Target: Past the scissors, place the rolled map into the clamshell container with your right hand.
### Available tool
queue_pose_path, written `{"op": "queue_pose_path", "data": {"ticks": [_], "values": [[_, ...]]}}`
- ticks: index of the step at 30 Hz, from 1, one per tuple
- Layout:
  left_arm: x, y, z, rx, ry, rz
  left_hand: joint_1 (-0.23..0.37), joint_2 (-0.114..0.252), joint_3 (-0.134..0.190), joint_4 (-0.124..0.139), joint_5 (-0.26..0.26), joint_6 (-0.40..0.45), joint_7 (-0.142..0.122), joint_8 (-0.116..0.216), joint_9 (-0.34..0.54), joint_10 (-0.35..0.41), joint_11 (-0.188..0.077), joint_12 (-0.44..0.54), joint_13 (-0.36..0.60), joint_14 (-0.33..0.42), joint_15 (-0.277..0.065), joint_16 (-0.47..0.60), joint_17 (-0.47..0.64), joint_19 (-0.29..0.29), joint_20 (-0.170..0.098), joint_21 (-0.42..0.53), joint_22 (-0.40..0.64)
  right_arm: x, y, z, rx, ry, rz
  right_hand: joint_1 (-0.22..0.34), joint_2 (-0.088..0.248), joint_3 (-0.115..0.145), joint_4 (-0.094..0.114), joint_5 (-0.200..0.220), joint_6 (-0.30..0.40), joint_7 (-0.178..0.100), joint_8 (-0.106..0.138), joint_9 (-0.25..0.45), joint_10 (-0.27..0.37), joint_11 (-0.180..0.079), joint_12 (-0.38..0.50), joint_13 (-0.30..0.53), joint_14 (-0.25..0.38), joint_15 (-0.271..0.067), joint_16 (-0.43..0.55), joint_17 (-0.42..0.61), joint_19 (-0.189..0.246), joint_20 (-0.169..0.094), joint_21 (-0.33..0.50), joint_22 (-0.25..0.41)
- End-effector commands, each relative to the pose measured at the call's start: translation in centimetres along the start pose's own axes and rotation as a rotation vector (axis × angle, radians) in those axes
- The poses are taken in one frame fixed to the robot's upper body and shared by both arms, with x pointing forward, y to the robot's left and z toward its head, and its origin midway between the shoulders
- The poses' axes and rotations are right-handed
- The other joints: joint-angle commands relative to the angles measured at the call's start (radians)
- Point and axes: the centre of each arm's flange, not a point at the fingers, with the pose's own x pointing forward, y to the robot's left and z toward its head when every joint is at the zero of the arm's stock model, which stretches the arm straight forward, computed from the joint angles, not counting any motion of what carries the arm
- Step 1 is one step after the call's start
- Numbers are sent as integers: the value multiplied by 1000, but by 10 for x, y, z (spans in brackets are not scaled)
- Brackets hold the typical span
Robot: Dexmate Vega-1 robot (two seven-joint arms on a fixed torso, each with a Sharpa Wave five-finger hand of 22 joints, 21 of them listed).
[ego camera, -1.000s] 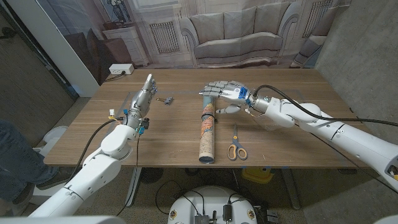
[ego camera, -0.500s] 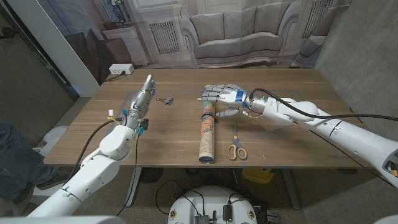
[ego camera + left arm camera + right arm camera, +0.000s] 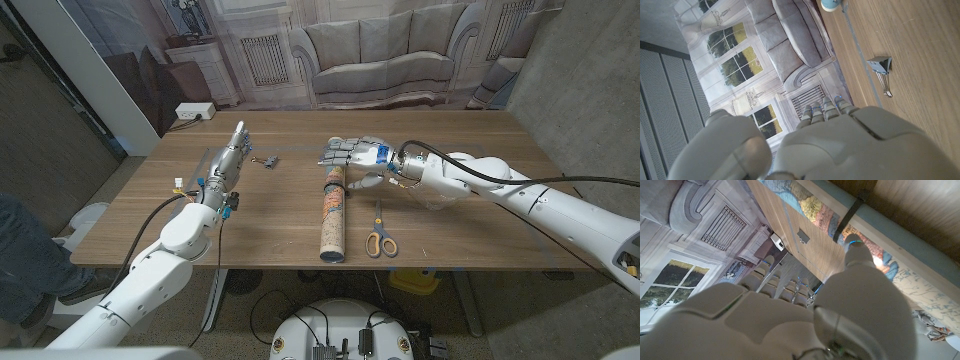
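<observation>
The rolled map [image 3: 333, 220] has a dark band [image 3: 334, 185] tight around its middle, so the rolled map will stay rolled up and straight when I lift it.
The rolled map [image 3: 333, 215], printed and bound by a dark band, lies lengthwise at the table's middle. My right hand [image 3: 352, 158] hovers over its far end with fingers spread. In the right wrist view the thumb of that hand [image 3: 790, 315] touches the map [image 3: 900, 270] beside the band; nothing is gripped. The scissors [image 3: 379, 237], with orange handles, lie just right of the map's near half. My left hand [image 3: 231, 156] stands [image 3: 213, 160] upright at the left with straight fingers and holds nothing.
A grey binder clip [image 3: 266, 160] [image 3: 881, 67] lies between my left hand and the map's far end. Something clear and crumpled [image 3: 436, 198] sits under my right forearm. The wooden table [image 3: 470, 140] has bare room at the far right and along the front left.
My right hand has shifted a little left and down onto the far end of the map. The map, scissors and left hand have not moved.
</observation>
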Motion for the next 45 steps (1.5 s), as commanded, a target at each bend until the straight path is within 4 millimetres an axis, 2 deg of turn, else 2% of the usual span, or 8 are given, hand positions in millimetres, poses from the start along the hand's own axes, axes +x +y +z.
{"op": "queue_pose_path", "data": {"ticks": [1, 13, 25, 45], "values": [[0, -1, -2, -5, -4, -2, 2, 4, -10, 1, 7, -1, -1, -3, 3, -6, -6, -5, 5, -11, 1, 3, 3, -9, -13, -2, 3, 5, 3, 0, 13, -29, 47, 2, 4, 3, 6, 4, 7, 4, 8, 3, 15, 0, 8, 2, 13, -119, 8, 3, 10, -156, 7, 4], [1, -2, -4, -12, -7, 2, 2, 5, -12, 1, 7, -1, -1, -3, 3, -5, -5, -4, 5, -11, 0, 4, 3, -11, -13, -3, 3, 16, 13, 5, -6, -68, 118, 2, 6, 1, 8, 5, 9, 4, 8, 2, 22, -2, 11, 2, 12, -116, 7, 2, 10, -152, 6, 4], [-2, 6, -8, -21, -12, 23, 2, 6, -15, 1, 7, -4, -1, -4, 3, -7, -7, -5, 5, -12, -1, 4, 3, -14, -13, -3, 3, 26, 10, 1, -21, -92, 148, -4, 6, -4, 13, 6, 21, 4, 12, 2, 26, 3, 12, 2, 8, -109, 6, 3, 6, -148, 5, 4], [-2, 11, -16, -37, -8, 37, 3, 8, -20, 2, 6, -3, 0, -3, 3, -9, -7, -5, 5, -13, 0, 4, 3, -15, -13, -3, 3, 39, 18, 2, -10, -118, 216, -7, 8, -9, 17, 7, 30, 7, 14, 2, 30, 8, 13, 2, 11, -104, 7, 2, 5, -142, 5, 4]]}}
